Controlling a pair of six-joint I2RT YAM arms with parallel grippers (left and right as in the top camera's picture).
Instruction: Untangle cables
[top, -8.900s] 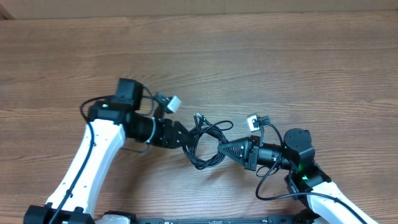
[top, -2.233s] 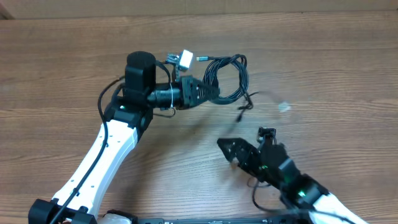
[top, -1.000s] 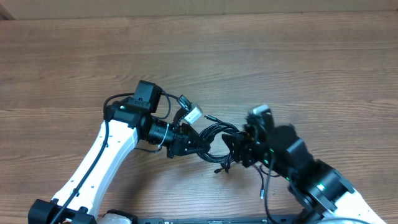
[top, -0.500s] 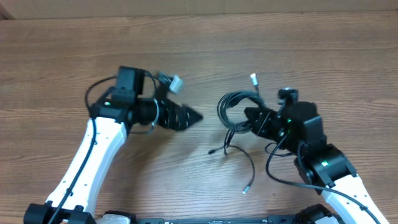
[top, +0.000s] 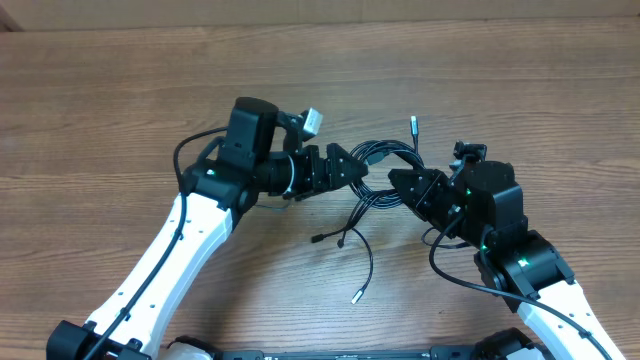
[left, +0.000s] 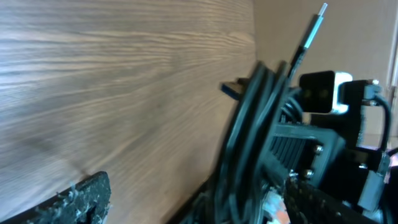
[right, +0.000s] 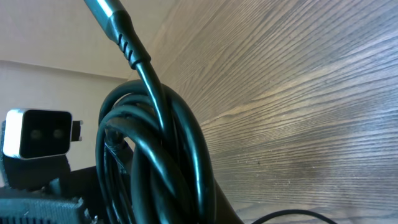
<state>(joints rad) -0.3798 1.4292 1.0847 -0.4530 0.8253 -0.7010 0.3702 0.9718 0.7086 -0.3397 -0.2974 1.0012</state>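
Note:
My left gripper should hold the bundled coils (top: 384, 199) while my right gripper, now shut on them, opens and takes hold of the cords at the front (top: 352, 232).
The cables (top: 383, 157) are a looped bundle of thin black cords held between my two grippers at the table's middle. Loose ends with small plugs trail to the front (top: 355, 296) and one plug sticks up at the back (top: 412, 122). My right gripper (top: 403, 183) is shut on the bundle's right side; the right wrist view is filled by the coils (right: 163, 146), which hide its fingers. My left gripper (top: 347, 168) is open at the bundle's left side. In the left wrist view the cords (left: 254, 140) run between its spread fingers (left: 199, 196), close to the right finger.
The wooden table (top: 500, 70) extends on all sides. The two arms face each other closely. The right arm's own thicker cable (top: 445, 270) loops near the front. The right wrist camera (left: 320, 93) sits just to the right of the bundle.
My left gripper has moved right from open table to the bundle, and its fingers are now spread around the cords. My right gripper still holds the bundle, whose loose ends have shifted left.

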